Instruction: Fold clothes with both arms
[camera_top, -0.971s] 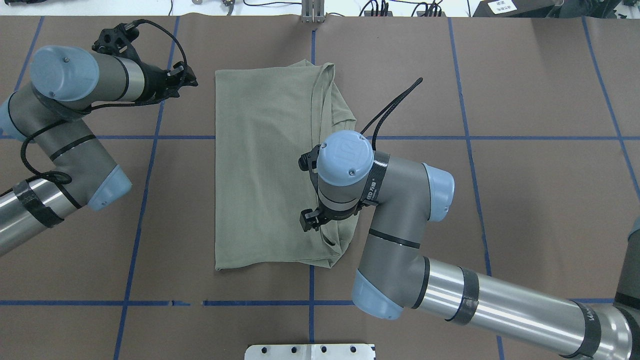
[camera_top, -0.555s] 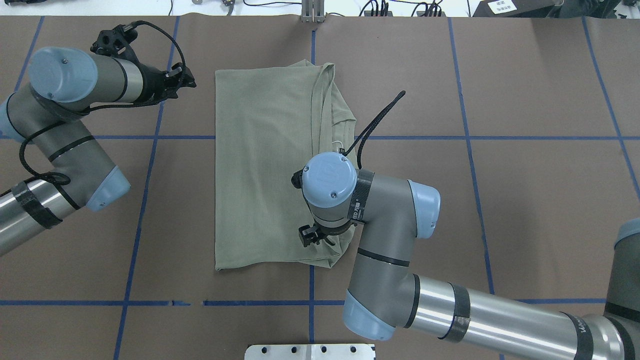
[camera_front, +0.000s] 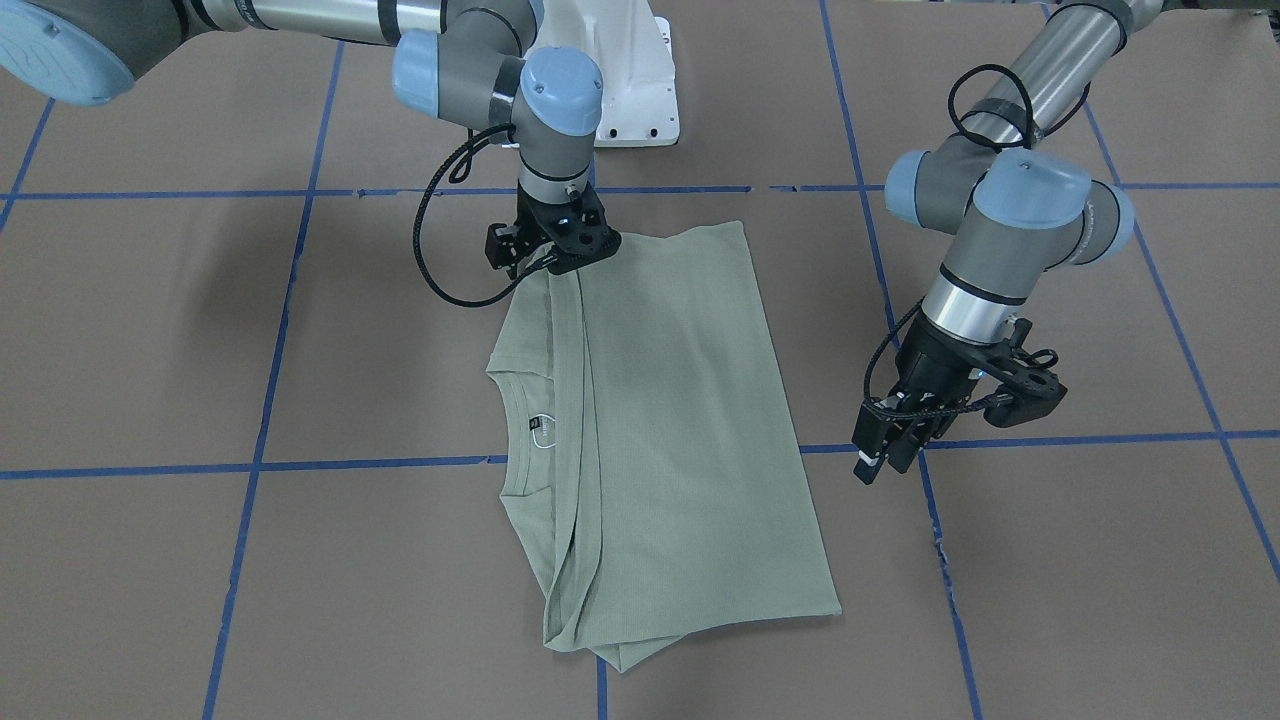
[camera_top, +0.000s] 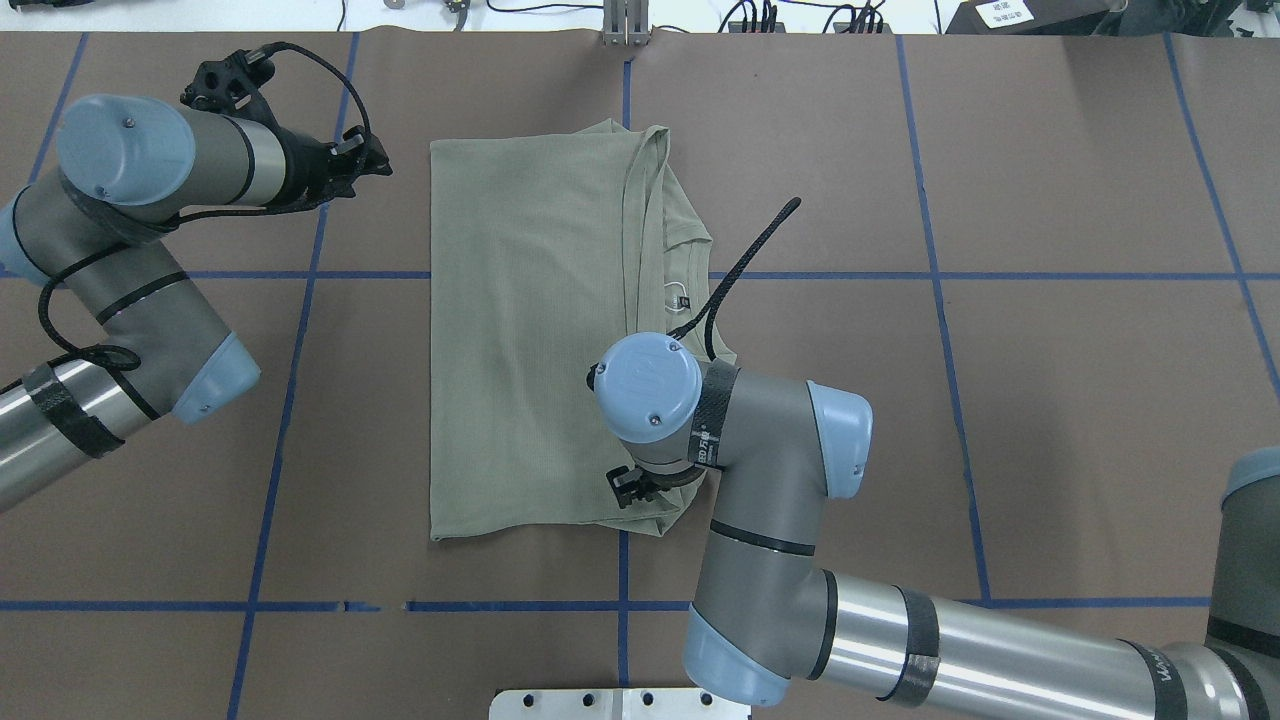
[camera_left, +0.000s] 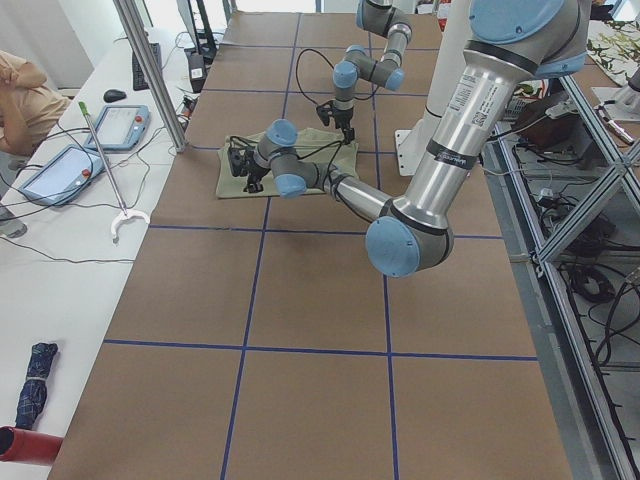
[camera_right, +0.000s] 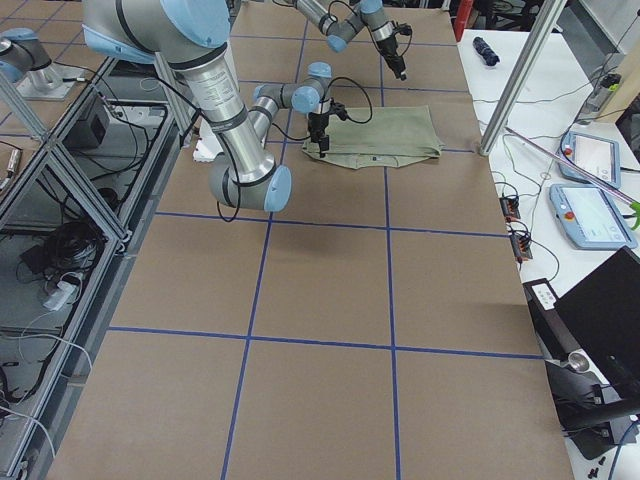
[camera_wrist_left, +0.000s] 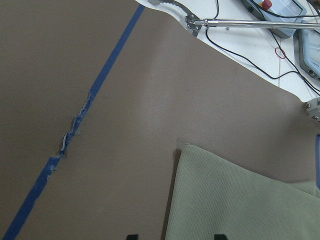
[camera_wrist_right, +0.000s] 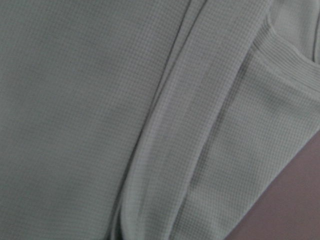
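Observation:
The shirt's top edge (camera_front: 571, 402) is folded back and leaves the neck label showing, so my right gripper should first pull that edge out flat over the label (camera_front: 542, 430).
The pale sage-green shirt (camera_top: 520, 330) lies flat mid-table, folded lengthwise, with its neck label (camera_front: 540, 425) showing; it also shows in the front view (camera_front: 680, 430). My right gripper (camera_front: 556, 262) is down at the shirt's near end by the folded edge, mostly hidden under its wrist in the overhead view (camera_top: 638, 488). Its fingers do not show, and the right wrist view holds close, blurred fabric (camera_wrist_right: 100, 100) and a corner of bare table. My left gripper (camera_front: 880, 458) is open and empty, off the shirt above bare table beside its far corner (camera_wrist_left: 240, 200), also seen from overhead (camera_top: 372, 160).
The brown table cover carries blue tape lines (camera_top: 620, 605). The white pedestal base (camera_front: 630, 70) stands at the robot's side. Beyond the table's far edge lie teach pendants (camera_right: 585, 155), cables and a metal pole (camera_wrist_left: 240, 22). An operator (camera_left: 20, 95) sits there.
My right arm has moved along the shirt's folded edge toward the robot's side, uncovering the neck label. The left arm has barely moved. The shirt lies as before.

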